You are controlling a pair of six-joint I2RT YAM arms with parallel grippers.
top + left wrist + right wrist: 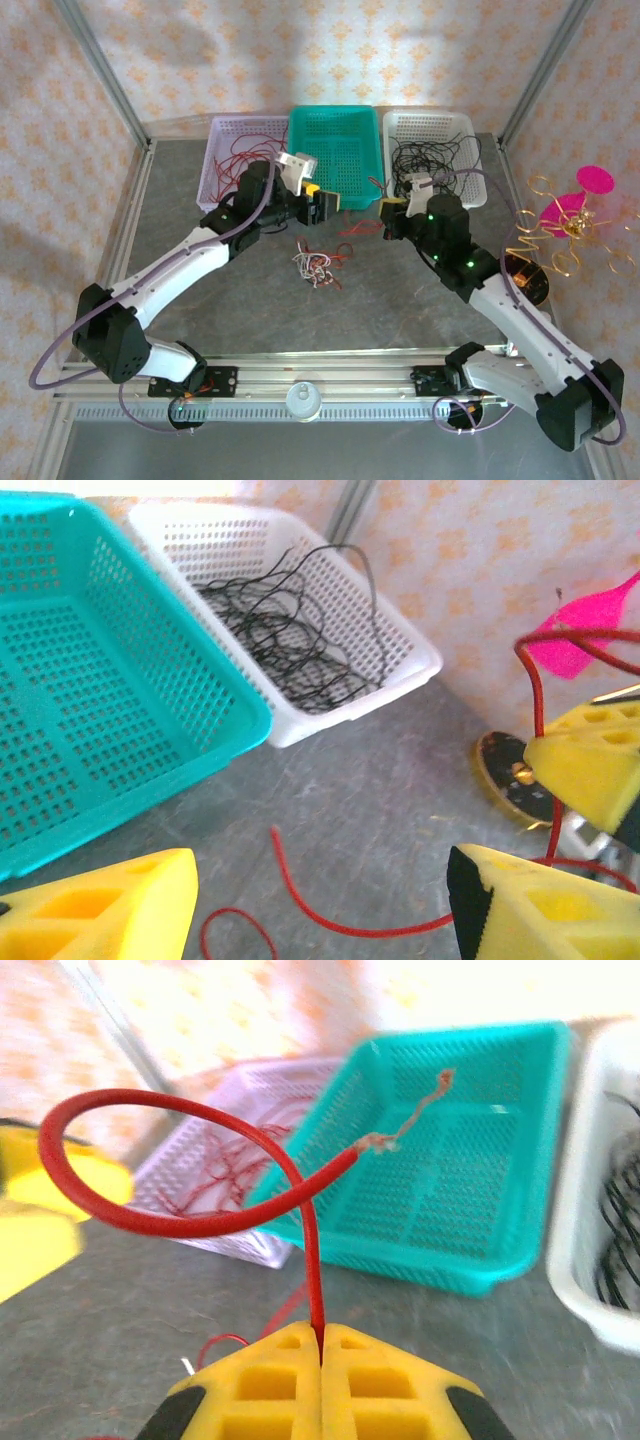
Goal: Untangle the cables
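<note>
A loose red end (276, 834) is lying away from the clump, so the red cable (361, 227) will trail freely and leave the clump behind when I carry it.
A small clump of red, white and black cables (315, 266) lies on the grey table between the two arms. From it a loose red cable (352, 228) runs up toward the baskets. My right gripper (320, 1345) is shut on this red cable (190, 1226), which rises from the pinched fingertips and curls in a big loop with a frayed bare end. In the top view the right gripper (386, 212) hangs just right of the strand. My left gripper (322, 880) stands open over the table, the red cable (300, 895) lying between its yellow fingers (110, 905) without touching them.
Three baskets line the back: a purple basket (228, 150) with red wires, an empty teal basket (335, 150), and a white basket (432, 150) with black wires. A gold wire ornament with a pink top (570, 215) stands at the right edge.
</note>
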